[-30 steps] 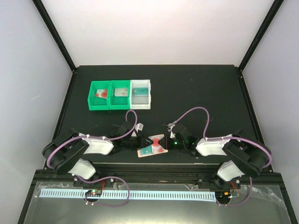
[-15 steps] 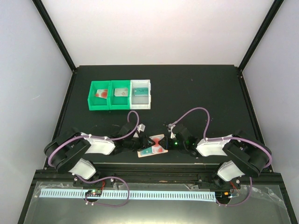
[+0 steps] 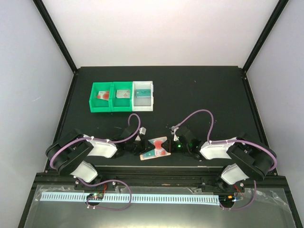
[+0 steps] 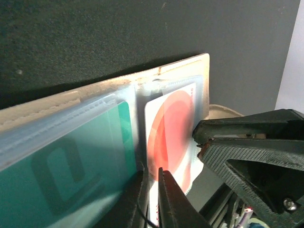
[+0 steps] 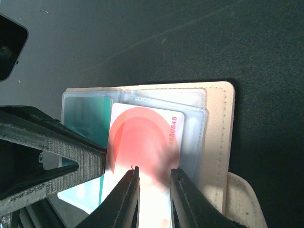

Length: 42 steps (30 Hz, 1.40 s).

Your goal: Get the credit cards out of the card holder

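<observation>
Next, my left gripper moves back and straightens the card holder [image 3: 156,148] at its tan end [image 3: 142,157] before pinching the red-and-white card, because the card holder lies at a slant between my grippers.
The tan card holder [image 3: 160,140] lies open between my two grippers near the table's front edge. It also shows in the left wrist view [image 4: 95,95] and the right wrist view [image 5: 221,137]. Its clear pockets hold a red card [image 5: 142,137] [image 4: 171,128] and a teal card [image 5: 85,114] [image 4: 71,161]. My left gripper [image 3: 141,147] [image 4: 153,190] is nearly shut at the red card's inner edge, between the two cards. My right gripper [image 3: 172,144] [image 5: 153,183] is slightly open, its tips over the red card's white end. Its fingers [image 4: 247,156] touch that card's edge.
At the back left stand two green bins [image 3: 105,97] and a white bin [image 3: 143,95], each with a card inside. The black mat's front edge and the arm bases lie just in front of the holder.
My left wrist has shifted a little toward the holder. The holder and my right gripper have hardly moved.
</observation>
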Each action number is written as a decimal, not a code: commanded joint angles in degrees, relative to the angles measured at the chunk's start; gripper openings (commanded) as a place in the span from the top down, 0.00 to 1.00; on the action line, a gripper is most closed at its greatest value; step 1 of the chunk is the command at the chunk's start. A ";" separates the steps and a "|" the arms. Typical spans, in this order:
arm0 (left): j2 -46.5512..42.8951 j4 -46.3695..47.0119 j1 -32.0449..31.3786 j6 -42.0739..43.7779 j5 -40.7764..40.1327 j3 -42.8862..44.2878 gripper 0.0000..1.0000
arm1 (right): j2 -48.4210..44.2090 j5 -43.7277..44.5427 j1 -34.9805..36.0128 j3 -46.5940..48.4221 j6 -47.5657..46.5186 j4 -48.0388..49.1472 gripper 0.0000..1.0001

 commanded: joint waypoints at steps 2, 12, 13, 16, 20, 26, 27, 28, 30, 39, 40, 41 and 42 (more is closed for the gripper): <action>-0.14 1.39 -0.33 0.43 -0.60 -0.33 0.96 | 0.98 -0.20 0.22 -2.07 0.33 -5.15 0.81; -4.42 -1.47 0.83 1.18 -3.20 -2.09 0.98 | -0.13 0.94 0.24 -2.49 0.47 -5.90 0.81; -4.93 -2.18 1.14 1.41 -3.35 -2.24 0.99 | -0.15 1.03 0.28 -2.51 0.54 -5.91 0.81; -6.55 -3.06 1.89 1.45 -3.99 -3.10 0.98 | -0.03 0.86 0.28 -2.45 0.50 -5.84 0.81; -7.67 -3.82 2.06 1.03 -3.32 -3.66 0.97 | -0.06 0.33 0.29 -2.29 0.55 -5.96 0.81; -10.67 -6.20 2.06 0.45 -3.14 -5.34 0.74 | -2.68 1.67 0.25 -0.26 -1.10 -11.75 0.81; -11.47 -6.87 2.06 0.55 -3.18 -5.56 0.71 | -3.44 1.87 0.26 -0.04 -1.31 -12.50 0.81; -12.05 -8.01 2.06 0.69 -3.09 -5.75 0.69 | -4.06 2.00 0.29 0.14 -1.61 -13.22 0.80; -15.14 -11.51 2.06 1.32 -2.82 -6.21 0.66 | -4.70 1.87 0.24 0.68 -2.18 -14.28 0.80; -26.72 -19.37 1.97 0.62 -4.81 -10.96 0.65 | -1.82 -2.05 0.29 0.56 -1.85 -11.43 0.80; -27.09 -18.67 1.97 0.40 -5.56 -11.79 0.67 | -1.69 -2.02 0.28 0.57 -1.75 -11.36 0.80; -27.08 -18.20 2.02 0.28 -6.08 -12.01 0.69 | -1.73 -2.02 0.29 0.57 -1.63 -11.36 0.80; -26.87 -17.84 2.06 0.50 -6.55 -12.07 0.72 | -1.78 -1.83 0.24 0.65 -1.59 -11.44 0.80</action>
